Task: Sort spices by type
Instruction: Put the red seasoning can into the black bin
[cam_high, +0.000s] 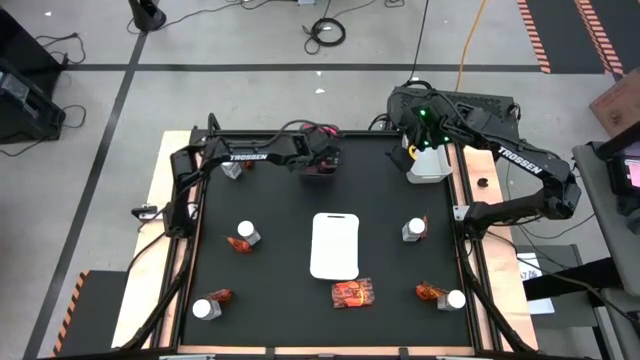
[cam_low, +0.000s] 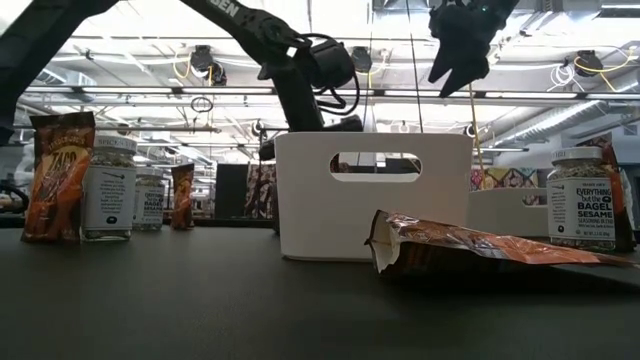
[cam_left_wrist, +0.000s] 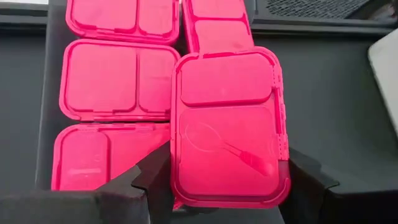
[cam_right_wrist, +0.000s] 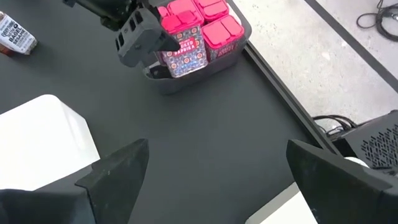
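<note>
The pink box (cam_left_wrist: 229, 121) is standing higher than its neighbours in the grey bin. My left gripper should therefore let go of it, close its fingers and push the lid's near edge (cam_left_wrist: 231, 191).
My left gripper (cam_high: 322, 158) is at the table's far middle, shut on a bright pink cube box (cam_left_wrist: 227, 124). It holds the box at a grey bin (cam_right_wrist: 189, 79) that has several more pink boxes (cam_left_wrist: 112, 78) in it. Small clear jars with white caps (cam_high: 248, 232) (cam_high: 414, 230) and red-orange packets (cam_high: 352, 293) (cam_high: 238, 243) lie scattered on the black table. Each jar stands on its base, and most packets stand upright. My right gripper (cam_right_wrist: 217, 144) hangs open and empty, high above the far right corner. My left gripper pinches the pink box by two opposite sides (cam_left_wrist: 176, 163), one finger (cam_left_wrist: 152, 173) on each, up near its lid. The fingers slant down at it from the table's left. The box stands upright with its lower part (cam_right_wrist: 183, 59) inside the bin's wall. I cannot tell whether it rests on the bin's floor.
A white tray (cam_high: 335, 245) stands in the middle of the table. A white bin (cam_high: 430, 165) sits at the far right under my right arm. More jars (cam_high: 207, 309) (cam_high: 455, 298) and packets (cam_high: 430, 291) (cam_high: 220, 296) lie near the front corners.
</note>
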